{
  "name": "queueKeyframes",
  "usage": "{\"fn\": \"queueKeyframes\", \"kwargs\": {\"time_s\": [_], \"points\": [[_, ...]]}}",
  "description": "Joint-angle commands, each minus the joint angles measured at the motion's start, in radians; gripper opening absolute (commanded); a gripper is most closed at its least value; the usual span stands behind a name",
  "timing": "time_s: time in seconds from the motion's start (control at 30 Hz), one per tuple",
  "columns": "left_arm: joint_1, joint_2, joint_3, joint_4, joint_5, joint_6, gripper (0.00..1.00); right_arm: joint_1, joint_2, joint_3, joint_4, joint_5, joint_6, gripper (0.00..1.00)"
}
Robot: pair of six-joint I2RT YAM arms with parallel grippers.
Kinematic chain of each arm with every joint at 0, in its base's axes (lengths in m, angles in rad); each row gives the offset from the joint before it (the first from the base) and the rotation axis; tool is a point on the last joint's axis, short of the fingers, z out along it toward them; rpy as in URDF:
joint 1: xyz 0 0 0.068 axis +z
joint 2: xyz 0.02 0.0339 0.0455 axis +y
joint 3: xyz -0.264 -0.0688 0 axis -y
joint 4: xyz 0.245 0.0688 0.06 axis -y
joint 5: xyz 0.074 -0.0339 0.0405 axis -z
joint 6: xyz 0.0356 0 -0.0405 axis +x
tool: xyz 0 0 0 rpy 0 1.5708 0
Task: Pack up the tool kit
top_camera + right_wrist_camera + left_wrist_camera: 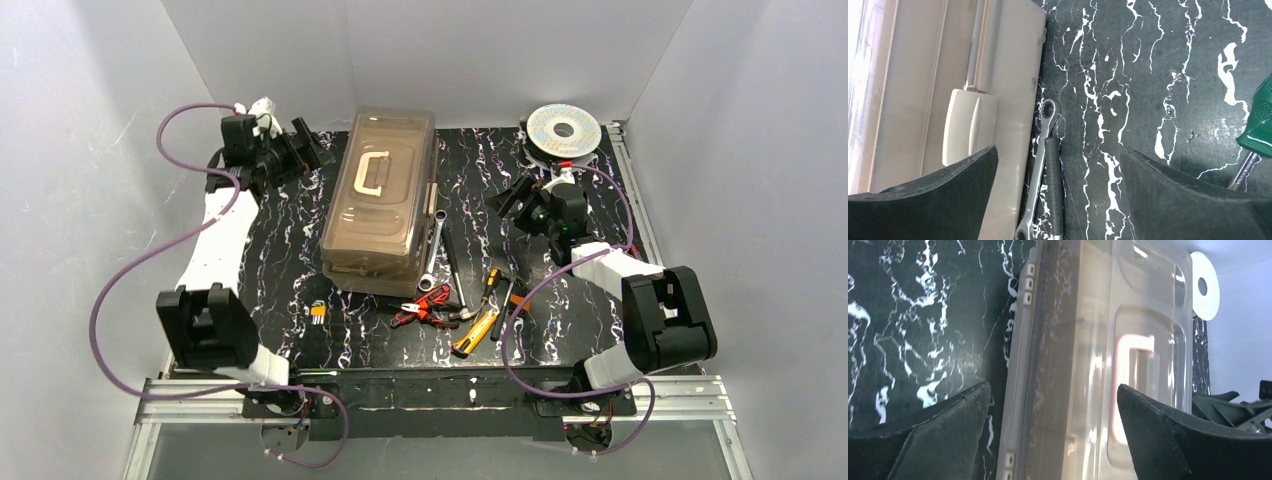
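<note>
The beige latch (968, 126) keeps the lid closed. My left gripper should hold the lid (356, 171) steady next to the handle while my right gripper first flips the latch open.
The tool kit's beige toolbox (380, 205) stands shut mid-table under its smoky translucent lid (1083, 365), pale handle (372, 175) on top. Loose tools lie to its right: a silver wrench (434, 248), a black-handled tool (453, 265), red pliers (425, 306), a yellow knife (476, 332) and screwdrivers (491, 285). My left gripper (305, 148) hovers open at the box's far left side, its jaws framing the lid (1053, 386). My right gripper (515, 195) is open right of the box, above the wrench (1040, 165) and beside the beige latch (969, 125), holding nothing (1059, 148).
A round silver wire spool (563, 130) sits at the far right corner. A small set of hex keys (318, 312) lies in front of the box on the left. A green screwdriver handle (1260, 120) shows at the right edge. White walls enclose the marbled black mat (290, 260).
</note>
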Motion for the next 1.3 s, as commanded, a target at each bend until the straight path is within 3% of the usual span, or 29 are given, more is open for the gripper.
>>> {"fn": "queueKeyframes", "kwargs": {"time_s": [0.0, 0.2, 0.37, 0.73, 0.9, 1.07, 1.27], "points": [[0.004, 0.104, 0.083, 0.007, 0.061, 0.002, 0.98, -0.010, -0.018, -0.022, 0.095, -0.078, -0.050, 0.98], [-0.010, 0.147, 0.009, 0.122, 0.201, -0.008, 0.98, -0.016, 0.073, -0.026, 0.272, -0.285, 0.015, 0.93], [-0.021, 0.164, -0.015, 0.145, 0.239, -0.009, 0.98, -0.016, 0.123, -0.027, 0.327, -0.322, 0.036, 0.92], [-0.029, 0.192, -0.010, 0.086, 0.151, 0.002, 0.98, -0.017, 0.188, -0.031, 0.398, -0.350, 0.060, 0.91], [-0.029, 0.091, -0.045, 0.089, 0.044, 0.042, 0.98, -0.016, 0.192, -0.031, 0.404, -0.355, 0.060, 0.91], [-0.029, -0.067, -0.147, 0.197, -0.067, 0.052, 0.98, -0.015, 0.190, -0.032, 0.405, -0.351, 0.058, 0.91], [-0.029, -0.017, -0.130, 0.175, -0.047, 0.043, 0.98, -0.009, 0.191, -0.030, 0.404, -0.355, 0.051, 0.90]]}}
